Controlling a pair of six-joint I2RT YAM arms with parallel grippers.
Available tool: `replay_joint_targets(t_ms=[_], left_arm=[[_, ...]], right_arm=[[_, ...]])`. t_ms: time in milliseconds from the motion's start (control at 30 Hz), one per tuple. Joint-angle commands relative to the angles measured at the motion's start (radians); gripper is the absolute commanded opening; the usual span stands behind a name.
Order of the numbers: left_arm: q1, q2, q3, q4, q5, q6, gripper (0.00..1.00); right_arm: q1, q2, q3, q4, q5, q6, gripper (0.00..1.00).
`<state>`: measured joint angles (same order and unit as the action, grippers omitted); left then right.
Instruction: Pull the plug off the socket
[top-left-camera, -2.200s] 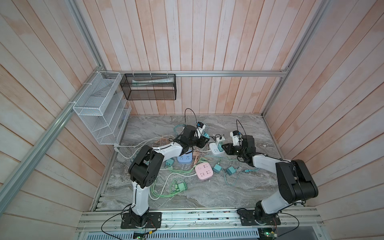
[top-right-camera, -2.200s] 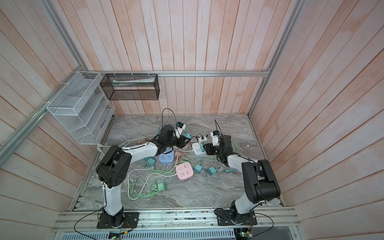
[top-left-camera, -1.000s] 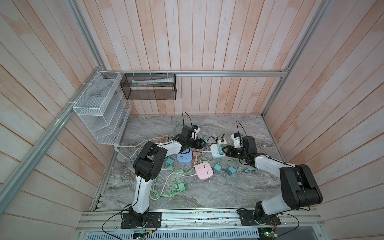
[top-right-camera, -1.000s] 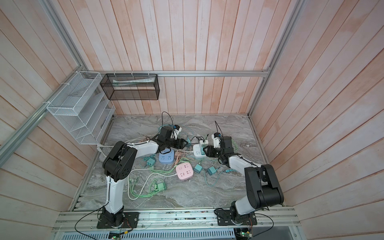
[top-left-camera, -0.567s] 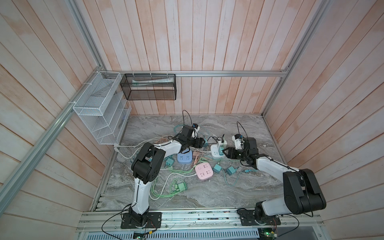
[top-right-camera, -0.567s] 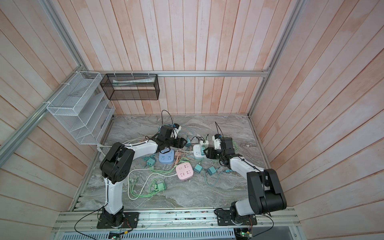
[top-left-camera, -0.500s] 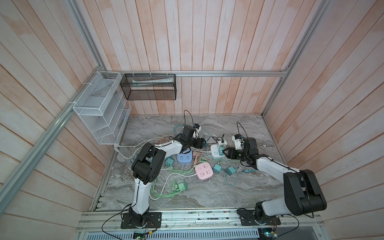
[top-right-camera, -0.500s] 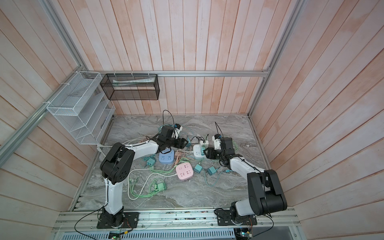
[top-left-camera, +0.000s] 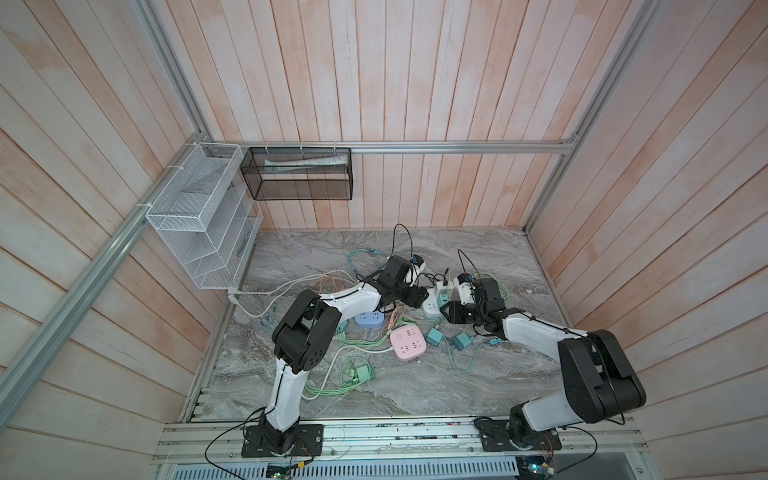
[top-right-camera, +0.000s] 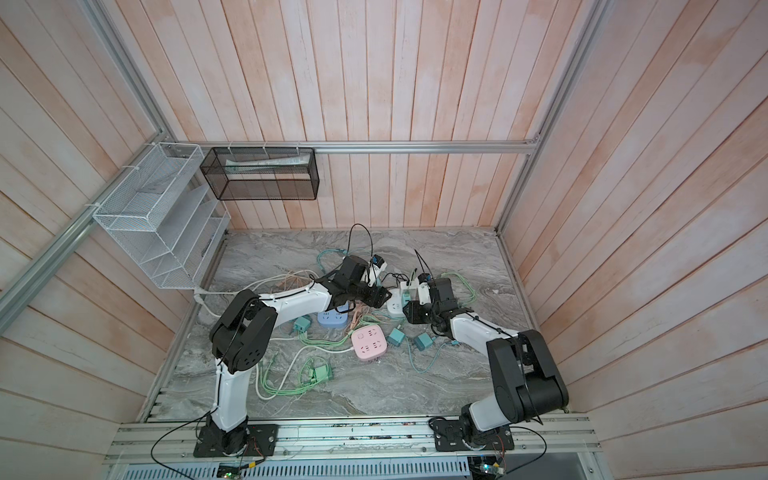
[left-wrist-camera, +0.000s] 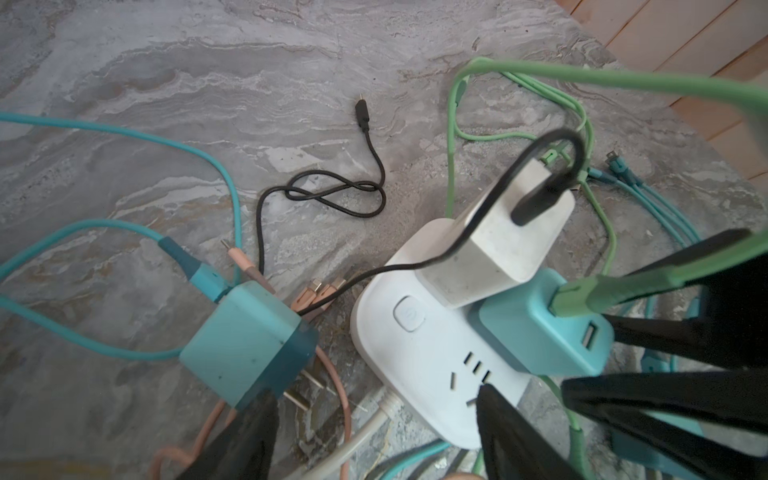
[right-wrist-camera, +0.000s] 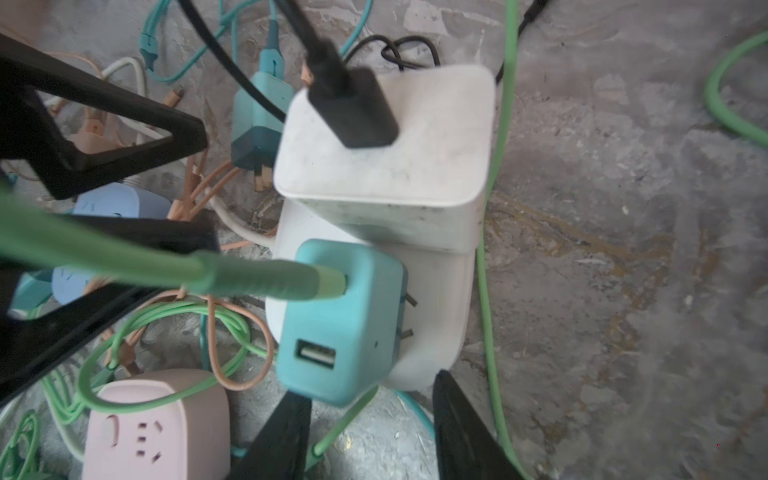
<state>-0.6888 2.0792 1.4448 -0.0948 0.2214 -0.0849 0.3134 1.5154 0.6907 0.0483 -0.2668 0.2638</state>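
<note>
The teal plug's near end (right-wrist-camera: 321, 385) is the only part within my right gripper's reach, so next the gripper moves farther over the plug's body (right-wrist-camera: 365, 313) and grips there before it pulls the plug off.
The white socket (left-wrist-camera: 419, 357) (right-wrist-camera: 440, 299) (top-left-camera: 431, 308) lies mid-table with a white charger (left-wrist-camera: 498, 241) (right-wrist-camera: 386, 137) and a teal plug (right-wrist-camera: 345, 320) (left-wrist-camera: 540, 332) (top-right-camera: 405, 296) in it. The teal plug carries a green cable and sits tilted, its prongs partly showing. My right gripper (right-wrist-camera: 370, 432) (top-left-camera: 446, 309) is open, its fingertips (right-wrist-camera: 461, 419) level with the plug's near end and the socket's edge. My left gripper (left-wrist-camera: 374, 436) (top-left-camera: 419, 297) is open over the socket's cord, one finger (left-wrist-camera: 507, 428) hovering above the socket's face.
A loose teal plug (left-wrist-camera: 249, 345) lies beyond my left gripper's other finger, clear of it. A pink socket (top-left-camera: 408, 341) (right-wrist-camera: 158, 428), a blue socket (top-left-camera: 369, 320), more loose teal plugs (top-left-camera: 460, 341) and tangled green, teal, orange and black cables crowd the table. Wire racks hang on the left and back walls.
My left gripper has moved to the right and a little to the front and settled at the white socket. My right gripper has edged in toward the teal plug.
</note>
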Motion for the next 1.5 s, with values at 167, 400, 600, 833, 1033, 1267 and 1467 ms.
replay_joint_targets(t_ms=[167,400,600,833,1033,1267,1467], left_arm=[[-0.023,0.076,0.069,-0.101,-0.048,0.039,0.77],[-0.024,0.09,0.083,-0.117,-0.061,0.025,0.76],[-0.026,0.131,0.135,-0.151,-0.026,0.017,0.64],[-0.031,0.146,0.155,-0.153,0.002,-0.009,0.6],[-0.033,0.168,0.182,-0.161,0.033,-0.068,0.55],[-0.039,0.18,0.207,-0.154,0.055,-0.117,0.54],[-0.038,0.182,0.212,-0.154,0.046,-0.136,0.54]], right_arm=[[0.049,0.059,0.068,-0.017,0.148,-0.023,0.42],[0.052,0.061,0.069,-0.002,0.172,-0.016,0.5],[0.052,0.056,0.072,0.009,0.183,-0.017,0.53],[0.052,0.04,0.056,0.07,0.141,-0.018,0.57],[0.052,0.018,0.045,0.085,0.147,-0.026,0.57],[0.052,0.051,0.062,0.089,0.161,-0.051,0.45],[0.053,0.106,0.102,0.077,0.165,-0.095,0.37]])
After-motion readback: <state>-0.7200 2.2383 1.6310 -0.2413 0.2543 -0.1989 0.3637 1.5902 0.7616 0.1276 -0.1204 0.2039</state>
